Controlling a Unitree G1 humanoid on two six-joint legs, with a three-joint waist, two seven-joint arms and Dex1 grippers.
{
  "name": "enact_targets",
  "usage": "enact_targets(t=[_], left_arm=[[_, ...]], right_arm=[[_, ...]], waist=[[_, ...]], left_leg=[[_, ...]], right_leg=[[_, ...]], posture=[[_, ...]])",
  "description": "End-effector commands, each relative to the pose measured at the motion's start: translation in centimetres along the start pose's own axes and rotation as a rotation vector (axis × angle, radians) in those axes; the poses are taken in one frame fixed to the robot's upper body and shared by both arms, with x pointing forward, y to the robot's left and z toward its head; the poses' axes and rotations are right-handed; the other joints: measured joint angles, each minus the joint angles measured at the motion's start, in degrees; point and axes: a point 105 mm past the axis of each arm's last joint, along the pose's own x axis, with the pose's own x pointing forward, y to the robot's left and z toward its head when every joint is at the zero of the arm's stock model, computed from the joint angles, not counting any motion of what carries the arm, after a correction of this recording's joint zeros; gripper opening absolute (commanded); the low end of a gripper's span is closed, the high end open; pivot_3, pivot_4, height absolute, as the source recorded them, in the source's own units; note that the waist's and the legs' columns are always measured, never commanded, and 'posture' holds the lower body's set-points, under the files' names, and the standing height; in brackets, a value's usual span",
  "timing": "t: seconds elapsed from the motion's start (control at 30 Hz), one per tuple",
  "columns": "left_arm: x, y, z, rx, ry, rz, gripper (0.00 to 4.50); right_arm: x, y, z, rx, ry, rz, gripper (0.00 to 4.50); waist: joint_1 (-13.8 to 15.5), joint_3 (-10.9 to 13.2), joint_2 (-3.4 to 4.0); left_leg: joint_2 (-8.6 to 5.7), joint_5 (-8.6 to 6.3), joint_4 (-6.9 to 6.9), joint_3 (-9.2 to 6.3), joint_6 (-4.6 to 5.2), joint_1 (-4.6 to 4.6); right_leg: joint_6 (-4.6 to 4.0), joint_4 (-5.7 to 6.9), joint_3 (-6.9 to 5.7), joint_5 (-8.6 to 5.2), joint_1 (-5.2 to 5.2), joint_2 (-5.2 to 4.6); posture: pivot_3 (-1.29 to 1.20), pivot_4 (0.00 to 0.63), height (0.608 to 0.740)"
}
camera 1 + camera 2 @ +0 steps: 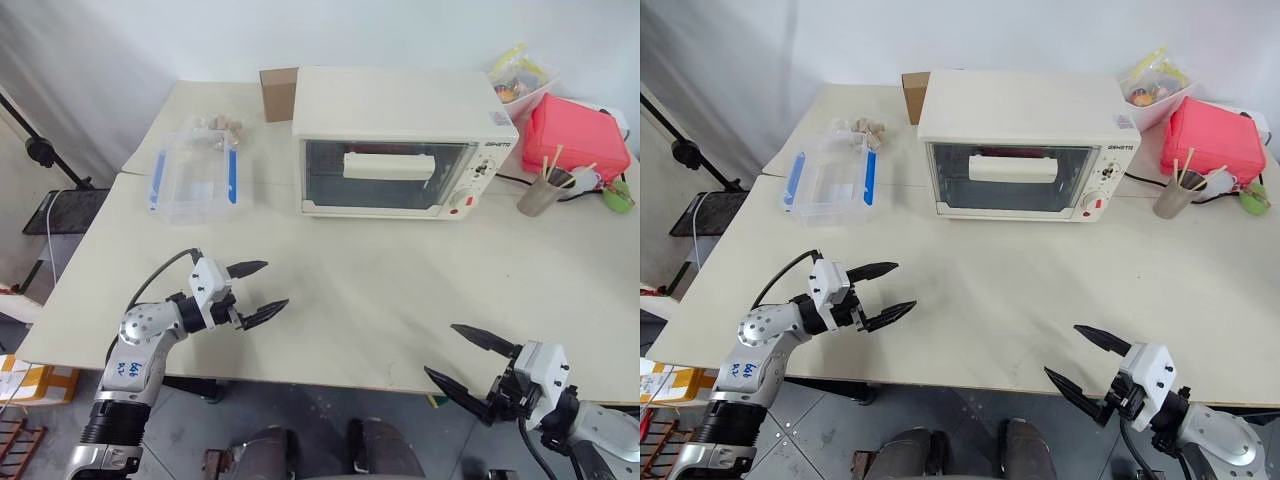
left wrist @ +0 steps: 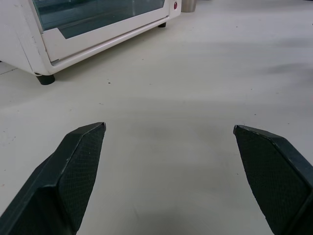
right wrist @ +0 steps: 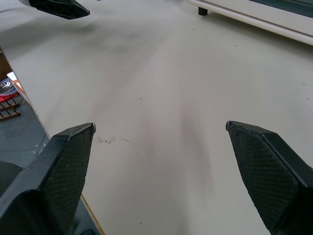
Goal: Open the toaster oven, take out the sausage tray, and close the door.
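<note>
The glass door (image 1: pixel 385 192) will swing down in front of the oven when the robot opens it, because the cream bar handle (image 1: pixel 389 166) runs level across the upper pane.
The cream-white toaster oven (image 1: pixel 400 140) stands at the back middle of the table. Its glass door (image 1: pixel 385 175) is closed, with the cream bar handle (image 1: pixel 389 165) across the pane. The sausage tray is hidden from view. My left gripper (image 1: pixel 258 291) hovers open over the table's front left, well short of the oven, with nothing between its fingers. My right gripper (image 1: pixel 466 357) stands open at the table's front right edge, also empty. The left wrist view shows the oven's lower front (image 2: pixel 93 29) ahead of the open fingers (image 2: pixel 73 166).
A clear plastic box with blue clips (image 1: pixel 195 180) sits left of the oven. A small cardboard box (image 1: pixel 278 93) stands behind it. Right of the oven are a cup of sticks (image 1: pixel 540 190), a red case (image 1: pixel 575 135) and a bin of items (image 1: pixel 520 80).
</note>
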Motion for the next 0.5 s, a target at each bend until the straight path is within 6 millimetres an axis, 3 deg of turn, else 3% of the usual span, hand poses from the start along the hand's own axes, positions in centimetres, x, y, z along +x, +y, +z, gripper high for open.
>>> enact_targets(t=[0.03, 0.17, 0.27, 0.5], left_arm=[[-0.2, 0.6, 1.3, 0.021, -0.031, 0.027, 4.44], [-1.0, 0.9, 2.4, -0.073, -0.073, 0.027, 4.44], [-2.4, 0.7, 4.3, -0.263, -0.164, -0.047, 4.44], [-3.5, 0.2, 5.6, -0.223, -0.173, -0.020, 4.44]], right_arm=[[0.2, -1.6, 1.5, -0.002, -0.061, -0.064, 4.50], [2.1, -3.6, 4.2, 0.042, -0.152, -0.057, 4.50], [3.6, -5.4, 5.9, 0.073, -0.205, -0.057, 4.50], [7.6, -10.1, 9.1, 0.091, -0.300, -0.075, 4.50]], waist=[[0.0, 0.0, 0.00], [-0.3, 0.0, 0.00], [-0.3, 0.0, 0.00], [0.0, 0.0, 0.06]], left_leg=[[0.00, 0.00, 0.00, 0.00, 0.00, 0.00], [0.01, 0.00, 0.07, -0.01, -0.01, 0.02], [0.02, 0.01, 0.08, -0.08, -0.02, 0.01], [0.00, 0.01, 0.14, -0.15, -0.01, -0.07]], right_leg=[[0.00, 0.00, 0.00, 0.00, 0.00, 0.00], [0.00, 0.08, 0.01, 0.00, 0.01, 0.00], [-0.01, 0.12, -0.03, -0.01, 0.00, 0.00], [-0.03, 0.03, -0.14, -0.02, 0.04, 0.00]], posture=[[0.00, 0.150, 0.740], [0.00, 0.150, 0.740], [0.00, 0.150, 0.740], [0.00, 0.150, 0.740]])
